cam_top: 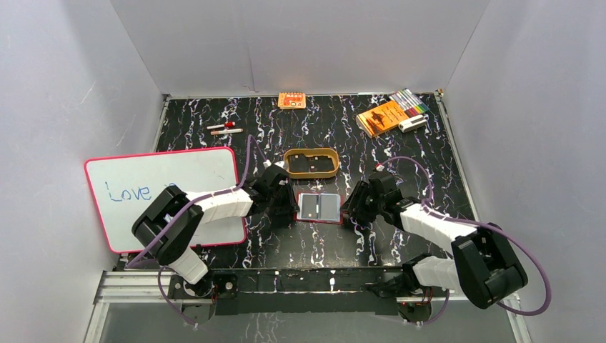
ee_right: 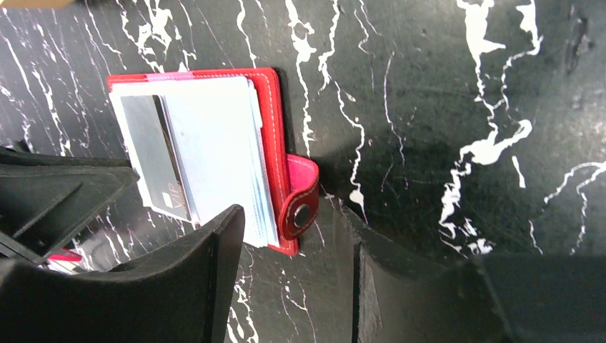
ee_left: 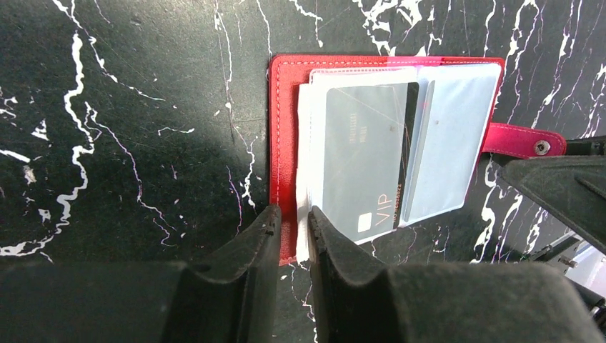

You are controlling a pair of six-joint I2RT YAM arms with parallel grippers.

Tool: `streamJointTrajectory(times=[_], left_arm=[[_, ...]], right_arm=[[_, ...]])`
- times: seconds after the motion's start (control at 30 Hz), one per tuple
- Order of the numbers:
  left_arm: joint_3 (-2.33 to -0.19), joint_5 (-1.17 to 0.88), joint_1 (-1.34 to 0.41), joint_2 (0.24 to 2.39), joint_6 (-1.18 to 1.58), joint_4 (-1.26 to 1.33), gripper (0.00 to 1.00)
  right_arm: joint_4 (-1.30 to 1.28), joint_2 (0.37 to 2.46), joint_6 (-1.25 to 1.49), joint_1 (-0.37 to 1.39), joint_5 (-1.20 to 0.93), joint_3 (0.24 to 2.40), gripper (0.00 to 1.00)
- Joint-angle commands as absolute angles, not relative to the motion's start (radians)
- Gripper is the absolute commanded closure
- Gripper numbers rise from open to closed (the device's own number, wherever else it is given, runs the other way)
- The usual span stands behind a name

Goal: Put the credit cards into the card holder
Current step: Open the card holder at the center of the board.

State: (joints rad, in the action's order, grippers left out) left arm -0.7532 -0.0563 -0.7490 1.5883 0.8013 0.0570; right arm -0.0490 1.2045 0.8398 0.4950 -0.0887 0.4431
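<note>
The VIP card (ee_left: 363, 153) takes up the open pocket. So my right gripper should hold the snap tab while my left gripper turns the pages by their free edge (ee_right: 264, 168).
The red card holder (cam_top: 319, 219) lies open and flat between my two grippers; it also shows in the left wrist view (ee_left: 284, 128) and the right wrist view (ee_right: 270, 114). A blue-grey "VIP" credit card (ee_left: 368, 157) and a light blue card (ee_left: 446, 143) sit in its clear pockets. My left gripper (cam_top: 291, 207) sits at the holder's left edge, jaws a narrow gap apart, the red border (ee_left: 289, 236) showing between them, nothing clamped. My right gripper (cam_top: 349, 212) is half open around the snap tab (ee_right: 300, 211).
A tan oval tray (cam_top: 311, 151) stands just behind the holder. A whiteboard (cam_top: 164, 193) lies at the left under my left arm. An orange packet (cam_top: 291, 100), an orange booklet (cam_top: 382, 116), markers (cam_top: 409, 102) and pens (cam_top: 225, 128) lie along the back.
</note>
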Motion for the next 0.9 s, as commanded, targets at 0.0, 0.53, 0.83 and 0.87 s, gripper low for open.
streamJointTrajectory(times=[0.0, 0.53, 0.83, 0.87], left_arm=[[-0.717, -0.027, -0.752, 1.623, 0.806, 0.032, 0.81], [-0.717, -0.052, -0.751, 1.623, 0.813, 0.039, 0.83], [-0.759, -0.080, -0.751, 1.478, 0.817, 0.010, 0.56], [-0.766, -0.090, -0.750, 1.467, 0.817, 0.009, 0.52]], right_arm=[[0.005, 1.253, 0.850, 0.475, -0.083, 0.433, 0.43], [0.035, 1.303, 0.777, 0.469, -0.117, 0.470, 0.92], [0.002, 1.200, 0.681, 0.469, -0.155, 0.500, 1.00], [0.002, 1.195, 0.677, 0.469, -0.162, 0.500, 1.00]])
